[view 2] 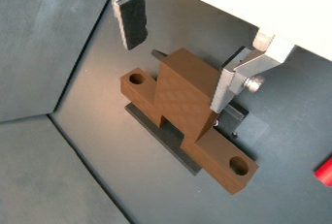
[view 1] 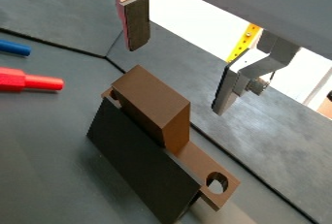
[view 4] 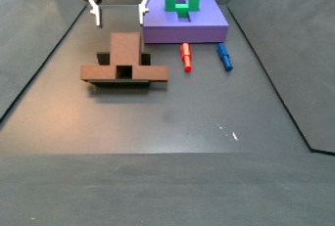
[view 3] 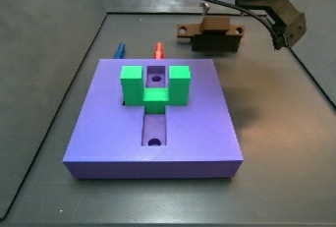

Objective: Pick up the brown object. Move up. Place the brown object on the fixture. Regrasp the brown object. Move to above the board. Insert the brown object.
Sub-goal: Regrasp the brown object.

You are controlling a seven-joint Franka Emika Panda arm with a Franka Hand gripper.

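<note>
The brown object (view 3: 214, 24) sticks up out of the dark fixture's open top (view 3: 215, 38), so it will come loose and leave the fixture behind when I raise it.
The brown object (view 1: 155, 107) is an orange-brown bar with a round hole near each end and a crosspiece. It rests on the dark fixture (view 1: 130, 165), which pokes out beneath it. Both wrist views show this pair (view 2: 188, 97), with the fixture (view 2: 166, 141) under the bar. My gripper (view 1: 182, 68) is open and empty, its fingers spread on either side just above the crosspiece, not touching it. In both side views the gripper (view 4: 118, 17) hangs over the brown object (view 4: 124, 59) on the fixture (view 4: 118, 84). The purple board (view 3: 184, 138) lies apart.
A green U-shaped block (view 3: 155, 84) stands on the board over its groove. A red pen (view 4: 187, 56) and a blue pen (view 4: 225, 56) lie on the floor by the board's edge, off to one side of the fixture. Low dark walls ring the workspace.
</note>
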